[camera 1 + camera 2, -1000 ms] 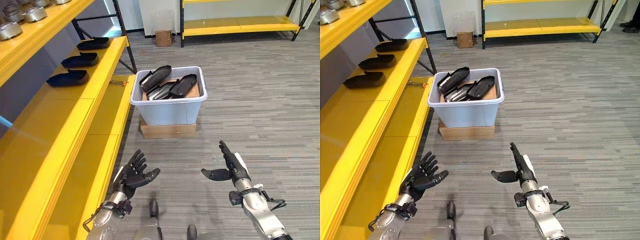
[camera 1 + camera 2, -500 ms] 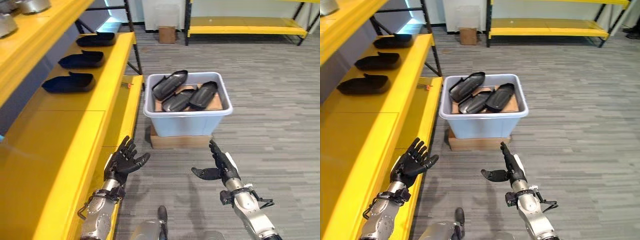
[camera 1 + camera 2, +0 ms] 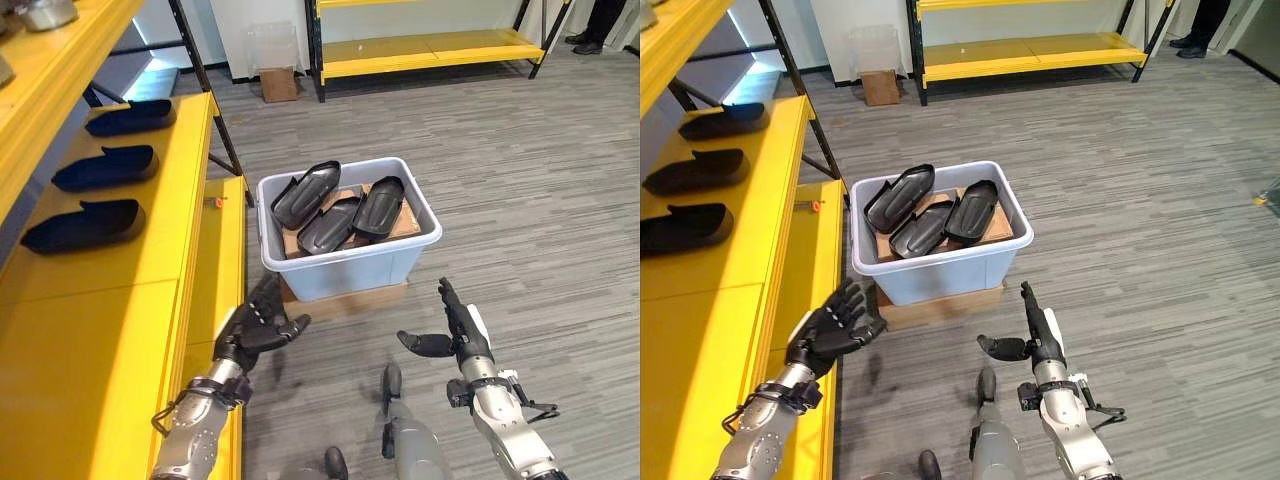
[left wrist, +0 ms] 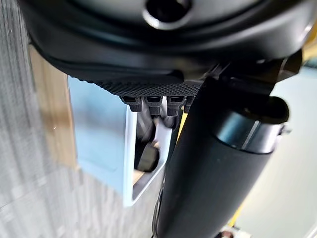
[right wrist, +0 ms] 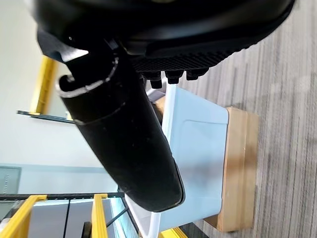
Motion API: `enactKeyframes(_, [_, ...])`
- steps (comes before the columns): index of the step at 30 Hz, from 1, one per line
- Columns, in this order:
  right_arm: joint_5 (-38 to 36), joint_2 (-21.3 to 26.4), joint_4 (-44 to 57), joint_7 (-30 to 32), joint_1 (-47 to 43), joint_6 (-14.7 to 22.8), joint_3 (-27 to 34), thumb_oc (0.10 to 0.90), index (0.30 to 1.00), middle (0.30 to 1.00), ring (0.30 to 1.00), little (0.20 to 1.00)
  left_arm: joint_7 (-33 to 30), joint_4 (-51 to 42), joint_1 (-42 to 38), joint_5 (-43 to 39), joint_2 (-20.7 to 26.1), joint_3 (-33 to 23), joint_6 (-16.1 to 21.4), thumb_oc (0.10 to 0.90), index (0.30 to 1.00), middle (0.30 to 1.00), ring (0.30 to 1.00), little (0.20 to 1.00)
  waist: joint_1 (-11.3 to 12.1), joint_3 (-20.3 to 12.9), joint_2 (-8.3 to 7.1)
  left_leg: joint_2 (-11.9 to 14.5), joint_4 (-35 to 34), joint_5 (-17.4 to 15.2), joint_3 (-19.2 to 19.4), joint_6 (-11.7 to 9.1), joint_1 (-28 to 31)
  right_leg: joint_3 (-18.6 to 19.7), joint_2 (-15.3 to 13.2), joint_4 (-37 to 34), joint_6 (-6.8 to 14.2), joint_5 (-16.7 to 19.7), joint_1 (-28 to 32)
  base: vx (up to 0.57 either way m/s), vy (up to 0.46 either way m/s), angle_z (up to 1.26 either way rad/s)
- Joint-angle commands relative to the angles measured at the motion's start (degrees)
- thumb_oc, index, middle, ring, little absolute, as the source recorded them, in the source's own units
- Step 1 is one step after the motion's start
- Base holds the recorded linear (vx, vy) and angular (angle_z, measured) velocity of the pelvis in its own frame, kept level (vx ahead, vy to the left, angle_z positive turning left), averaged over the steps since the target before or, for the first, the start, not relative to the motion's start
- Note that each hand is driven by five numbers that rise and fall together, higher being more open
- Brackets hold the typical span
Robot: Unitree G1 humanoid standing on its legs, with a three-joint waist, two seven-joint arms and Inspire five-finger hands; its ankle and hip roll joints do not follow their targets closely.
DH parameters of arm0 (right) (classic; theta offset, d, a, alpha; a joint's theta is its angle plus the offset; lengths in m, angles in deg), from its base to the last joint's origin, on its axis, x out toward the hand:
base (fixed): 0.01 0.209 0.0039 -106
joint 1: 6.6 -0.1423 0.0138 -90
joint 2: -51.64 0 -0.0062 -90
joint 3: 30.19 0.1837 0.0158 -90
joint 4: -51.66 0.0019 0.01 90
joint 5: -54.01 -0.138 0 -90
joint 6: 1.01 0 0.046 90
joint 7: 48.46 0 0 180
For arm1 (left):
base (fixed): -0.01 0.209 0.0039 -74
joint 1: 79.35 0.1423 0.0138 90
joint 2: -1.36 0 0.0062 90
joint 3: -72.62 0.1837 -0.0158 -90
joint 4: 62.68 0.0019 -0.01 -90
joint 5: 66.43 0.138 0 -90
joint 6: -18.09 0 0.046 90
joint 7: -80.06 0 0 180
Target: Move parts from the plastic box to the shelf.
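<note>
The large black part's whole rim (image 3: 400, 186) is uncovered beside the part next to it, so the large black part will come out alone when I lift it from the box.
A pale blue plastic box (image 3: 352, 268) stands on a low cardboard box (image 3: 345, 300) on the floor, holding three black curved parts (image 3: 337, 206). Three more black parts (image 3: 84, 225) lie in a row on the yellow shelf (image 3: 150, 290) along the left. My left hand (image 3: 257, 330) is open, fingers spread, just in front of the box's near left corner and empty. My right hand (image 3: 452, 332) is open too, fingers straight and thumb out, in front of the box's near right side, holding nothing. Both wrist views look past the fingers at the box wall (image 5: 195, 148).
A higher yellow shelf (image 3: 45, 60) at upper left carries metal parts. A second yellow rack (image 3: 430, 48) and a small cardboard box (image 3: 278, 85) stand at the back. A person's legs (image 3: 600, 20) show at the far right. Grey striped floor spreads to the right of the box.
The camera has swung and come closer, so the box sits nearer my hands. Both hands stay open and empty, now close to the box's front.
</note>
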Motion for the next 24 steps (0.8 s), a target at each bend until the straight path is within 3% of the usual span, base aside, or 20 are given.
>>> enactKeyframes(1, [1.68,1.44,4.21,1.94,-6.59,4.57,0.09,0.9,1.0,1.0,1.0,1.0,2.02,-9.03,-1.11,-0.81,2.02,-1.1,4.68,0.9,1.0,1.0,1.0,1.0,0.39,-3.18,-0.7,2.28,0.48,-5.93,-6.82,-0.4,1.18,-0.43,2.5,3.21,1.43,3.83,0.43,0.39,-0.306,0.47])
enactKeyframes(6, [2.37,2.59,4.34,1.39,-7.9,4.89,-0.82,0.9,1.0,1.0,1.0,1.0,2.75,-9.78,-1.04,-2.23,1.96,-1.5,3.75,0.9,1.0,1.0,1.0,1.0,0.08,-3.43,-0.49,5.25,4.54,-9.53,-1.95,-1.31,2.03,-3.42,1.71,12.38,-0.81,-1.2,-0.92,0.29,-0.268,0.21])
enactKeyframes(8, [2.65,3.6,3.99,0.91,-7.67,5.7,-0.35,0.9,1.0,1.0,1.0,1.0,3.41,-9.42,-0.71,-2.05,1.25,-1.83,2.6,0.9,1.0,1.0,1.0,1.0,-0.29,-3.49,-0.2,7.09,10.88,-7.58,-0.13,-2.79,0.96,-4.43,2.42,12.9,-2.79,-3.47,0.58,0.32,-0.314,0.03])
enactKeyframes(10, [2.69,3.92,4.03,0.62,-7.53,5.87,-0.2,0.9,1.0,1.0,1.0,1.0,3.64,-9.14,-0.64,-1.94,0.85,-1.87,2.63,0.9,1.0,1.0,1.0,1.0,-0.5,-3.69,-0.06,7.38,12.25,-6.84,0.34,-3.22,1.04,-4.77,2.64,12.89,-3.21,-3.8,0.8,0.22,-0.205,0.14])
enactKeyframes(11, [3.34,4.51,4.52,0.24,-7.17,6.2,0.34,0.9,1.0,1.0,1.0,1.0,3.85,-8.96,-0.41,-2.18,0.22,-2.13,2.47,0.9,1.0,1.0,1.0,1.0,-0.94,-4.18,0.51,7.87,16.15,-3.64,1.89,-4.72,0.97,-5.88,3.48,12.78,-4.5,-5.01,1.53,0.24,-0.16,0.14])
enactKeyframes(12, [3.51,4.57,4.55,0.24,-7.08,6.21,0.36,0.9,1.0,1.0,1.0,1.0,3.84,-8.96,-0.35,-2.16,0.16,-2.11,2.42,0.9,1.0,1.0,1.0,1.0,-1.0,-4.18,1.15,8.36,16.54,-4.21,1.38,-5.12,1.36,-5.75,4.08,13.26,-4.17,-6.21,1.94,0.3,-0.268,0.14])
enactKeyframes(13, [3.91,5.27,4.9,0.38,-6.83,6.21,0.77,0.9,1.0,1.0,1.0,1.0,3.21,-9.03,-0.28,-1.67,-0.15,-2.04,2.06,0.9,1.0,1.0,1.0,1.0,-0.84,-4.5,0.8,7.75,21.21,-0.09,2.35,-6.05,-1.92,-6.59,4.62,11.14,-5.88,-6.17,4.11,0.25,-0.21,0.24])
enactKeyframes(14, [4.06,5.53,4.77,0.68,-6.83,6.45,0.95,0.9,1.0,1.0,1.0,1.0,2.97,-8.66,-0.32,-1.77,-0.14,-1.93,1.97,0.9,1.0,1.0,1.0,1.0,-0.53,-4.58,0.67,7.08,22.52,0.17,2.26,-5.88,-3.95,-6.55,5.0,10.36,-6.22,-6.58,5.43,0.28,-0.27,0.18])
enactKeyframes(16, [4.19,5.74,4.27,0.55,-6.91,7.3,1.36,0.9,1.0,1.0,1.0,1.0,3.07,-8.32,0.18,-1.69,-0.26,-2.36,1.62,0.9,1.0,1.0,1.0,1.0,0.38,-4.38,0.42,5.48,20.41,-1.03,1.76,-4.44,-7.31,-5.69,5.56,10.05,-6.07,-7.17,7.09,0.26,-0.121,0.0])
enactKeyframes(19, [4.03,6.01,5.37,0.6,-7.26,6.53,1.72,0.9,1.0,1.0,1.0,1.0,3.32,-8.95,0.83,-1.62,0.15,-2.32,1.79,0.9,1.0,1.0,1.0,1.0,0.6,-3.79,0.41,6.83,13.24,-0.65,3.77,-4.31,-8.36,-5.38,5.37,9.61,-5.61,-8.03,9.21,0.16,0.031,0.01])
enactKeyframes(21, [3.81,6.56,6.31,0.45,-7.29,5.69,1.98,0.9,1.0,1.0,1.0,1.0,2.97,-8.95,0.87,-2.07,0.57,-2.1,2.27,0.9,1.0,1.0,1.0,1.0,1.0,-3.22,0.57,9.28,5.8,2.78,4.55,-6.2,-9.99,-5.29,4.87,7.66,-5.26,-8.94,12.65,0.2,0.103,0.12])
enactKeyframes(23, [3.72,6.73,6.14,0.35,-7.34,5.67,1.86,0.9,1.0,1.0,1.0,1.0,2.94,-8.44,0.96,-2.56,0.42,-2.25,2.59,0.9,1.0,1.0,1.0,1.0,1.48,-3.06,0.56,10.38,2.92,4.89,4.1,-7.28,-11.16,-4.91,4.66,6.52,-5.2,-9.5,14.57,0.18,0.086,0.07])
enactKeyframes(24, [3.88,6.78,5.96,0.42,-7.33,5.65,1.63,0.9,1.0,1.0,1.0,1.0,3.11,-7.79,1.07,-2.56,0.12,-2.39,3.07,0.9,1.0,1.0,1.0,1.0,1.98,-2.92,0.57,11.98,0.91,7.73,2.76,-8.58,-12.5,-4.42,4.73,5.76,-5.28,-9.97,15.99,0.28,0.14,-0.14])
